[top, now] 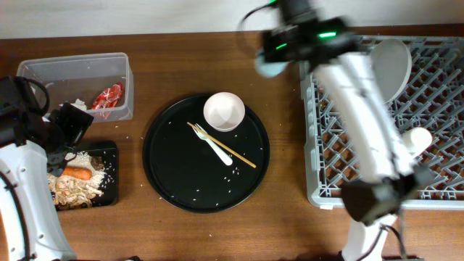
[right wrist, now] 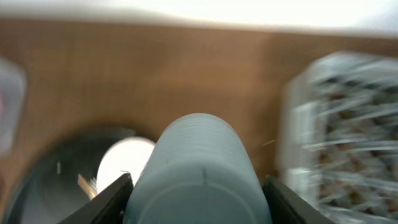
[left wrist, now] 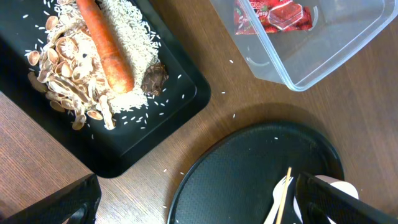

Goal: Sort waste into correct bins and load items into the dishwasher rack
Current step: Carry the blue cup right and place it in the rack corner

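The robot's right gripper should go on carrying the light blue cup (top: 270, 67) until it is above the rack's pegs (top: 447, 146), which stand empty beside the small white cup, and then let go.
My right gripper (top: 279, 54) is shut on the light blue cup (right wrist: 199, 168) and holds it in the air between the round black tray and the grey dishwasher rack (top: 435, 181). The rack holds a white plate (top: 391, 65) and a small white cup (top: 419, 139). A white bowl (top: 223, 111), a white fork (top: 216, 148) and a single chopstick (top: 232, 152) lie on the round tray. My left gripper (top: 69, 127) is open and empty above the shallow black tray (left wrist: 180, 99), which holds rice scraps (left wrist: 134, 43) and a carrot (left wrist: 109, 53). The clear tub (top: 72, 72) holds a red-and-white wrapper (left wrist: 273, 15).
The large round black tray (top: 174, 167) lies at the table's middle with scattered rice grains. Brown shell-like scraps (left wrist: 65, 68) lie beside the carrot. The rack fills the right side of the table. Bare wood shows in front of the round tray.
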You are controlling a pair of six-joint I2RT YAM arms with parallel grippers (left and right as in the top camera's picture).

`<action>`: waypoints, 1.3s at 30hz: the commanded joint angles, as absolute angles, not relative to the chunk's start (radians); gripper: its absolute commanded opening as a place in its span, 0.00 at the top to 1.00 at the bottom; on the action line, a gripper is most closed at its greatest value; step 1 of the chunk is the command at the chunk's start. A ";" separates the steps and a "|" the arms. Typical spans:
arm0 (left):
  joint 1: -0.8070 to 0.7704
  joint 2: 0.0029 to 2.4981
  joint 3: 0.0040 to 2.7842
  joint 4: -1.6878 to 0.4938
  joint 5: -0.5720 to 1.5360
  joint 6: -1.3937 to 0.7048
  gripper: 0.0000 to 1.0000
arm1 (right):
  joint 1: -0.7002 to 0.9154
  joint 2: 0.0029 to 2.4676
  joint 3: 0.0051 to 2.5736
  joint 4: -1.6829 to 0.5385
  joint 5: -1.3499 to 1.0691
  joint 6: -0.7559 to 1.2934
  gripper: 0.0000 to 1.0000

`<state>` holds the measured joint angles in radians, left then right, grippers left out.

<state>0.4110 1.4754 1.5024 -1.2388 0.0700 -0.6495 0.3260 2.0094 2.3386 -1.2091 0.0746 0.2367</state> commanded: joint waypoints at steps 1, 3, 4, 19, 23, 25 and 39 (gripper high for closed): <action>0.415 1.473 1.497 -1.240 0.063 -0.659 0.01 | 0.087 1.868 2.395 -1.288 0.087 0.241 0.45; 0.415 1.473 1.497 -1.240 0.063 -0.659 0.01 | -0.109 1.827 2.395 -1.344 0.087 0.241 0.46; 0.415 1.473 1.497 -1.240 0.063 -0.659 0.01 | -0.217 1.824 2.395 -1.372 0.087 0.241 0.46; 0.415 1.473 1.497 -1.240 0.063 -0.659 0.01 | -0.755 2.005 2.061 -1.240 0.140 0.263 0.41; 0.415 1.473 1.497 -1.240 0.063 -0.659 0.01 | -0.753 2.005 2.046 -1.241 0.143 0.263 0.34; 0.415 1.473 1.497 -1.240 0.063 -0.659 0.01 | -0.753 2.005 2.046 -1.242 0.143 0.263 0.32; 0.415 1.473 1.497 -1.240 0.063 -0.659 0.01 | -0.692 1.956 2.047 -1.250 -0.099 0.263 0.12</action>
<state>0.4110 1.4754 1.5024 -1.2385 0.0700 -0.6495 -0.7418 2.0075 2.0563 -1.2514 -0.0036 0.2596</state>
